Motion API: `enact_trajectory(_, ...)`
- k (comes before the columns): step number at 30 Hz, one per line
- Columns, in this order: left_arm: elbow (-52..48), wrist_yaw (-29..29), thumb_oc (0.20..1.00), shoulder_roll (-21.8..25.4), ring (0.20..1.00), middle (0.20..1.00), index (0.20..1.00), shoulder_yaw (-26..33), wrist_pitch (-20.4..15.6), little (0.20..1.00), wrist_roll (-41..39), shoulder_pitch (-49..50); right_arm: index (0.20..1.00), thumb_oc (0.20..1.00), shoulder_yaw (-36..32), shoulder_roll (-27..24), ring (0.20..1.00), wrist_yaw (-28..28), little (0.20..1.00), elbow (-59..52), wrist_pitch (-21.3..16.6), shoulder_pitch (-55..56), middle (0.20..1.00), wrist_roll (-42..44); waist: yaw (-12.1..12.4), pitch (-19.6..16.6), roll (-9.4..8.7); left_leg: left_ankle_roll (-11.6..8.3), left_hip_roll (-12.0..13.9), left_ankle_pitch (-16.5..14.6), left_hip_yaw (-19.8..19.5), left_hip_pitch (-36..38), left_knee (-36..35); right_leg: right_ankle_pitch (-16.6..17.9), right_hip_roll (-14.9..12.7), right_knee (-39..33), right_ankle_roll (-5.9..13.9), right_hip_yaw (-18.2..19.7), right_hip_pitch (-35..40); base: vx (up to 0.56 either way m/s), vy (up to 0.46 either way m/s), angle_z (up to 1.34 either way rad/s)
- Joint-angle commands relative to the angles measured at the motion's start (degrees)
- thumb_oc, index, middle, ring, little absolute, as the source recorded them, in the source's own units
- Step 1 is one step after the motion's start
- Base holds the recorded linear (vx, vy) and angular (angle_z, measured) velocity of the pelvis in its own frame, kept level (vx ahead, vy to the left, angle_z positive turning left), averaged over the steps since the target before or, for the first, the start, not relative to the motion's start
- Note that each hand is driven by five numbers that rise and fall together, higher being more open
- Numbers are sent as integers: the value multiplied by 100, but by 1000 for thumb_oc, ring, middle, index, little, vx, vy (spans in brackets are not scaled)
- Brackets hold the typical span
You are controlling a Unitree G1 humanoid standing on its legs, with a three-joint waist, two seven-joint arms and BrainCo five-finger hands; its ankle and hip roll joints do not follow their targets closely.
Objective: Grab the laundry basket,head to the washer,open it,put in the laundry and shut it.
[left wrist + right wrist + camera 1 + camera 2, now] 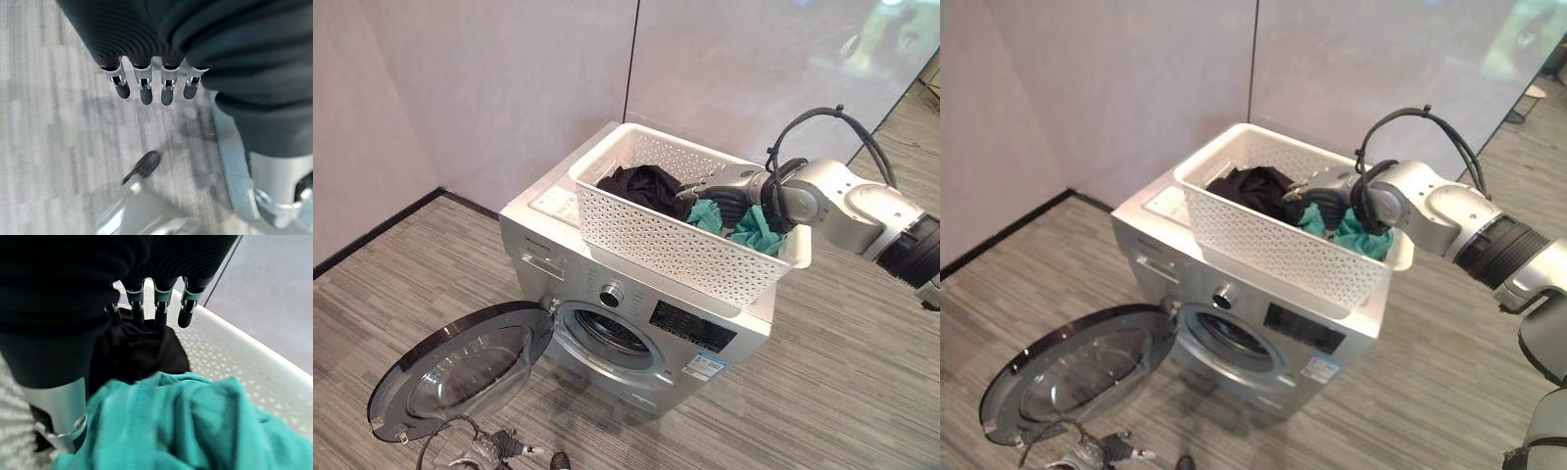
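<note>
My gripper will lift the teal garment (759, 231), and it will come away alone because it lies in loose folds against the black garment (644, 186).
A white perforated laundry basket (675, 240) stands on top of the silver front-loading washer (715, 338). Inside it lie a black garment (641, 184) and a teal garment (756, 231). My right hand (720, 184) reaches into the basket from the right, open, its fingers (159, 308) stretched just over the black cloth (137, 352), with the teal cloth (186, 421) under the wrist. The washer's round glass door (460, 367) hangs wide open to the left, and the drum mouth (607, 335) shows. My left hand (487, 450) hangs low below the door, open, its fingers (146, 83) straight above the floor.
Grey walls (509, 88) meet in a corner close behind the washer. The open door juts out low over the striped grey floor (822, 392) on the front left. Open floor lies to the right of the washer.
</note>
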Motion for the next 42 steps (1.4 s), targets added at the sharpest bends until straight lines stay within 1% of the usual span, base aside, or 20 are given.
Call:
enact_trajectory(1, 214, 171, 1000, 106, 1000, 1000, 1000, 67, 51, 1000, -136, -34, 1000, 1000, 48, -10, 1000, -82, 1000, 501, 212, -745, 1000, -274, 103, 116, -262, -205, -88, -46, -116, -137, 2, 216, -154, -265, 333, 299, 183, 0, 0, 0)
enact_trajectory(2, 201, 182, 1000, 87, 1000, 1000, 1000, 62, 48, 1000, -144, -18, 1000, 1000, 11, -9, 1000, -103, 1000, 541, 222, -696, 1000, -311, 104, 124, -252, -199, -89, -49, -114, -141, 2, 217, -158, -261, 334, 304, 177, -94, 19, 0)
enact_trajectory(3, -1461, 45, 1000, 347, 1000, 1000, 1000, -45, 180, 1000, -390, 352, 1000, 1000, -64, -291, 1000, -75, 1000, 471, 263, -458, 1000, -425, 220, 179, -190, -123, -113, 62, -84, -243, 2, 330, -191, -256, 301, 200, 115, -109, 4, 0)
enact_trajectory(4, -1014, 144, 1000, 49, 1000, 1000, 1000, -254, 45, 1000, -132, 809, 1000, 1000, -137, -427, 1000, -113, 1000, 930, 379, -275, 1000, -718, 327, 242, -149, -96, -117, 92, -145, -286, 2, 331, -200, -246, 295, 142, 105, -33, -12, -3)
enact_trajectory(5, -991, 158, 1000, 44, 1000, 1000, 1000, -265, 29, 1000, -130, 817, 1000, 1000, -142, -420, 1000, -125, 1000, 942, 369, -248, 1000, -727, 329, 205, -152, -146, -108, -23, -219, -238, 4, 249, -180, -257, 347, 218, 156, 27, -52, 7)
enact_trajectory(6, -621, 344, 1000, -147, 1000, 1000, 1000, -330, -137, 1000, -123, 912, 1000, 1000, -347, -542, 1000, -232, 1000, 1132, 296, -84, 1000, -829, 400, 318, -159, -145, -117, 12, -306, -286, 13, 241, -178, -228, 345, 184, 142, 30, -54, 19)
enact_trajectory(12, -717, 180, 1000, -265, 1000, 1000, 1000, -589, -165, 1000, -294, 886, 1000, 1000, -443, -781, 1000, -316, 1000, 1297, 344, 125, 1000, -966, 454, 437, -115, -120, -124, 39, -366, -338, 20, 249, -169, -218, 338, 194, 106, -18, -13, 12)
enact_trajectory(19, -757, 123, 1000, -327, 1000, 1000, 1000, -879, -145, 1000, -358, 856, 1000, 1000, -328, -452, 1000, -168, 1000, 1932, 469, 144, 1000, -1048, 477, 490, -67, -96, -123, 53, -400, -381, 27, 241, -167, -195, 325, 190, 67, 0, -1, 0)
enact_trajectory(24, -817, 186, 1000, -422, 1000, 1000, 1000, -960, -134, 1000, -457, 731, 1000, 1000, -771, -27, 1000, -597, 1000, 2516, 556, 471, 1000, -1110, 517, 569, 3, -80, -127, 83, -418, -445, 28, 281, -174, -210, 328, 207, -17, 0, 0, 0)
enact_trajectory(25, -791, 208, 1000, -418, 1000, 1000, 1000, -954, -134, 1000, -456, 709, 1000, 1000, -815, -16, 1000, -651, 1000, 2602, 567, 459, 1000, -1098, 516, 580, 9, -79, -128, 90, -422, -461, 29, 284, -172, -211, 327, 216, -35, -93, 17, 1)
enact_trajectory(26, -789, 211, 1000, -418, 1000, 1000, 1000, -955, -138, 1000, -455, 703, 1000, 1000, -817, -13, 1000, -660, 1000, 2614, 563, 456, 1000, -1099, 522, 608, 12, -30, -134, 198, -348, -511, 37, 366, -191, -198, 274, 137, -83, 0, 0, 0)
enact_trajectory(27, -755, 244, 1000, -446, 1000, 1000, 1000, -951, -134, 1000, -461, 667, 1000, 1000, -927, 60, 1000, -762, 1000, 2607, 573, 452, 1000, -1131, 521, 622, 10, -74, -126, 93, -436, -495, 29, 296, -172, -215, 327, 227, -63, 0, 0, 0)
enact_trajectory(33, -657, 338, 1000, -486, 1000, 1000, 1000, -909, -139, 1000, -429, 583, 1000, 1000, -1261, 103, 1000, -1048, 1000, 2525, 591, 568, 1000, -1140, 536, 657, -21, -71, -121, 94, -457, -536, 30, 309, -157, -235, 325, 232, -97, -3, -2, 0)
enact_trajectory(34, -644, 348, 1000, -485, 1000, 1000, 1000, -902, -139, 1000, -418, 571, 1000, 1000, -1295, 115, 1000, -1043, 1000, 2518, 593, 588, 1000, -1149, 545, 689, -28, -21, -128, 202, -391, -589, 38, 392, -176, -224, 271, 153, -145, 0, 0, 0)
enact_trajectory(35, -637, 359, 1000, -484, 1000, 1000, 1000, -891, -140, 1000, -413, 564, 1000, 1000, -1327, 140, 1000, -1063, 1000, 2484, 590, 605, 1000, -1126, 541, 661, -39, -70, -119, 90, -462, -538, 30, 313, -154, -238, 326, 232, -103, 0, 0, 0)
enact_trajectory(37, -617, 374, 1000, -482, 1000, 1000, 1000, -863, -139, 1000, -397, 559, 1000, 1000, -1406, 156, 1000, -1081, 1000, 2441, 611, 652, 1000, -1093, 542, 663, -52, -71, -117, 90, -461, -538, 30, 316, -152, -238, 328, 230, -111, 37, -8, 1)
enact_trajectory(38, -583, 403, 1000, -481, 1000, 1000, 1000, -821, -131, 1000, -389, 540, 592, 592, -1499, 188, 592, -1084, 592, 2399, 631, 687, 592, -1041, 548, 669, -74, -74, -114, 87, -462, -540, 29, 313, -150, -239, 325, 235, -112, 0, 0, 0)
enact_trajectory(39, -567, 404, 1000, -475, 1000, 1000, 1000, -797, -124, 1000, -390, 532, 457, 457, -1537, 187, 457, -1094, 457, 2330, 644, 699, 457, -1038, 550, 663, -89, -73, -116, 83, -463, -536, 29, 310, -149, -236, 324, 233, -111, 0, 0, 0)
enact_trajectory(40, -566, 403, 1000, -472, 1000, 1000, 1000, -798, -124, 1000, -390, 531, 200, 200, -1548, 184, 200, -1090, 200, 2320, 648, 708, 200, -1040, 551, 664, -93, -73, -117, 83, -463, -536, 29, 310, -150, -235, 324, 233, -111, 0, 0, 0)
enact_trajectory(42, -536, 400, 1000, -475, 1000, 1000, 1000, -759, -117, 1000, -384, 522, 200, 200, -1684, 212, 200, -1118, 200, 2242, 662, 804, 200, -969, 556, 655, -122, -70, -115, 73, -469, -527, 29, 300, -148, -227, 321, 228, -100, 0, 0, 0)
